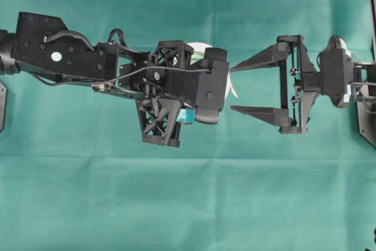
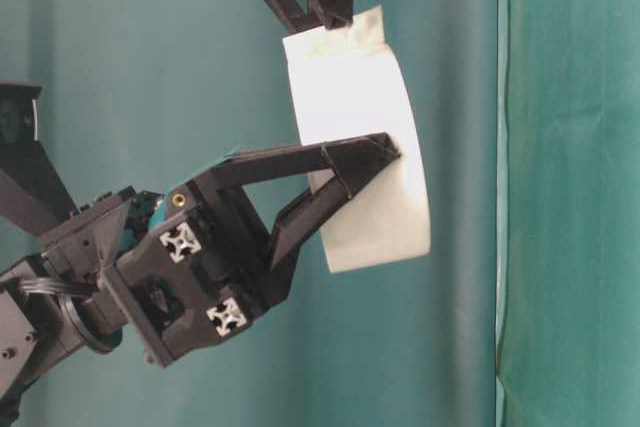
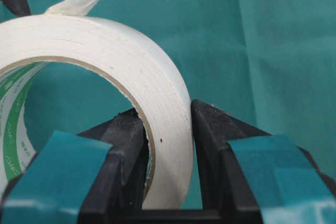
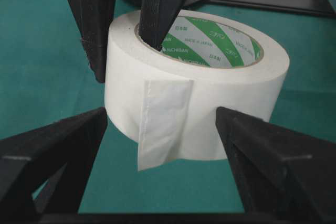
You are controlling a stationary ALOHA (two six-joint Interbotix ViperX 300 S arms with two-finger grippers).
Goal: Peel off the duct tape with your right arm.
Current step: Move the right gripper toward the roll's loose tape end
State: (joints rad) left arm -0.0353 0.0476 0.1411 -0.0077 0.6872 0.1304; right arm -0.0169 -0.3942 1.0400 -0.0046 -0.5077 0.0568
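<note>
I expect the white duct tape to unwind in one wide band when I pull, because the loose end strip stands away from the roll and covers the roll's full height.
The white duct tape roll is held off the green cloth, its greenish core facing up. My left gripper, with teal pads, is shut on the roll's wall, one finger inside the ring and one outside. In the overhead view the left gripper hides most of the roll. The loose end strip hangs down the roll's side, facing my right gripper. The right gripper is open and empty, its plain pointed fingers on either side of the strip without touching it.
Green cloth covers the table. Black arm-base brackets stand at the overhead view's right edge and left edge. In the table-level view the roll hangs in front of a green backdrop.
</note>
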